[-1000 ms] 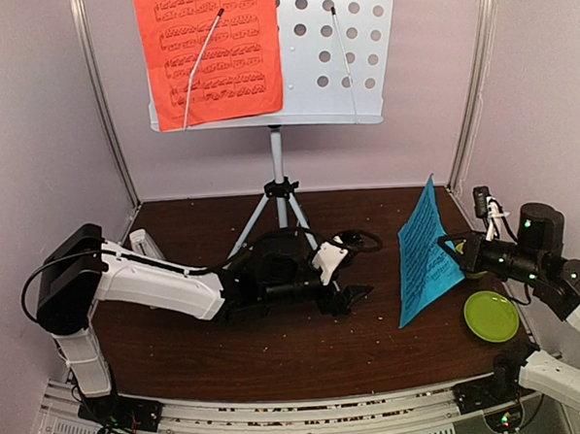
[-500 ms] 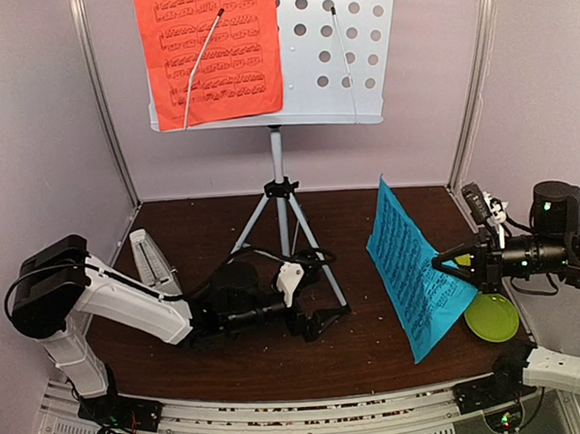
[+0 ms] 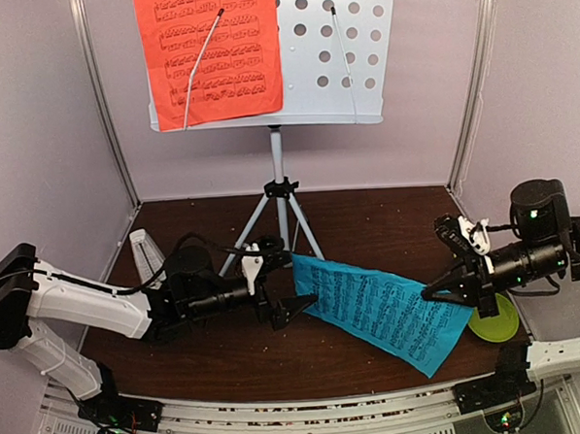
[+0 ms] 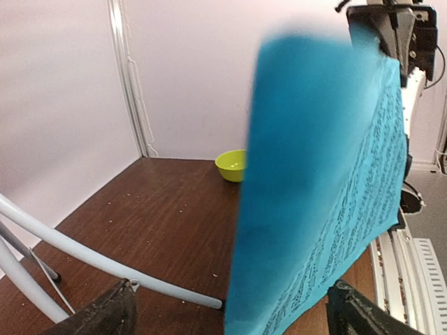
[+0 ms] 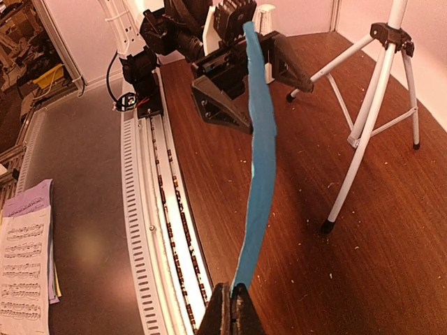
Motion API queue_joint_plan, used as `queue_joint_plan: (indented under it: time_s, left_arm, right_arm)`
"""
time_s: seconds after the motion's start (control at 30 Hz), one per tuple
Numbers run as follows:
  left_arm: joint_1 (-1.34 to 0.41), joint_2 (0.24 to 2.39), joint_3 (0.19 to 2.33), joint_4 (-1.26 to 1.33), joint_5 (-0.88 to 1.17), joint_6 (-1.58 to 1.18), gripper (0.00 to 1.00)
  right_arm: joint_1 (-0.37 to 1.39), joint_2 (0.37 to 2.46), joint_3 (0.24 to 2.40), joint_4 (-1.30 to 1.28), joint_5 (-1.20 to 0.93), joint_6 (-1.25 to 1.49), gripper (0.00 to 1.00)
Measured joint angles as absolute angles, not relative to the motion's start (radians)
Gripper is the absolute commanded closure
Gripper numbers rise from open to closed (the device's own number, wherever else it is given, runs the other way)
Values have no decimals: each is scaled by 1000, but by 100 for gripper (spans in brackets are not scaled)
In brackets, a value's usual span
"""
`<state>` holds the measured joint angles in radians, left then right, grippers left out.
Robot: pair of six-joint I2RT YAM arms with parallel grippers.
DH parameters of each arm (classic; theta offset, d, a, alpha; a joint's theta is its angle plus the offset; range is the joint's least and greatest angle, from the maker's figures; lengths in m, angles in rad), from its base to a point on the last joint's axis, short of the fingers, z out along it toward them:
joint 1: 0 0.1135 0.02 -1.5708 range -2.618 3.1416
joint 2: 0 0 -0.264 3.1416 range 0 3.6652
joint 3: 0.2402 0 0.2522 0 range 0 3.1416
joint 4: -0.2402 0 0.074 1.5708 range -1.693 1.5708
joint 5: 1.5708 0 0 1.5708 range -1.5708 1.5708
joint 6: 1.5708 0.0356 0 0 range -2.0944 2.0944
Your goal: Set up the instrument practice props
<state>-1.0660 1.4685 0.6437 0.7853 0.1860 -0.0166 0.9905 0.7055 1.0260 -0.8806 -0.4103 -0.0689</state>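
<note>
Next, my left gripper takes the blue sheet's far end (image 3: 308, 276) so that my right gripper is free for the silver clip (image 3: 344, 63), which lies across the stand desk's empty half.
The pale-blue perforated stand desk (image 3: 335, 49) stands on its silver tripod (image 3: 278, 169) at the back, with the red sheet (image 3: 208, 51) on its left half. My right gripper (image 3: 438, 289) is shut on one edge of the blue sheet (image 3: 382, 304), seen edge-on in the right wrist view (image 5: 262, 139) above my pinched fingertips (image 5: 234, 307). The sheet stretches leftward above the table. My left gripper (image 3: 288, 275) is open, its jaws wide on either side of the sheet's far end (image 4: 314, 174). The grey metronome (image 3: 144, 252) stands at the left.
A lime-green plate (image 3: 497, 323) lies under my right arm. A lime-green bowl (image 4: 232, 165) sits by the far wall in the left wrist view. Tripod legs (image 5: 363, 132) spread over the brown table. Loose music pages (image 5: 24, 272) lie on the floor beyond the rail.
My right gripper swung the blue sheet round, still standing on edge, stretching it leftward. My left arm drew back left and its open jaws now straddle the sheet's end.
</note>
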Motion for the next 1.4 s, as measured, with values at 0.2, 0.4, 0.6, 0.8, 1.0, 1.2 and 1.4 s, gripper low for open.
queue_joint_plan:
  time_s: [0.2, 0.4, 0.6, 0.8, 1.0, 1.2, 1.4]
  left_arm:
    - [-1067, 1476, 686, 720, 331, -25, 71]
    - [-1069, 1465, 715, 696, 455, -56, 100]
    - [-1070, 1424, 748, 542, 467, -33, 100]
    - [-1076, 1423, 894, 275, 467, 46, 100]
    - [-1090, 1423, 986, 90, 457, 98, 100]
    - [-1096, 1427, 1047, -33, 445, 116, 100]
    - [-1096, 1427, 1092, -93, 431, 122, 100]
  right_arm:
    - [994, 668, 1041, -879, -364, -107, 100]
    - [995, 622, 988, -841, -300, -110, 100]
    - [995, 609, 913, -809, -228, -110, 44]
    - [998, 725, 957, -781, -216, -135, 28]
    - [1042, 873, 1057, -769, -215, -163, 31]
    - [1137, 1000, 1178, -799, -149, -188, 53]
    - [1179, 1073, 1246, -838, -39, -192, 88]
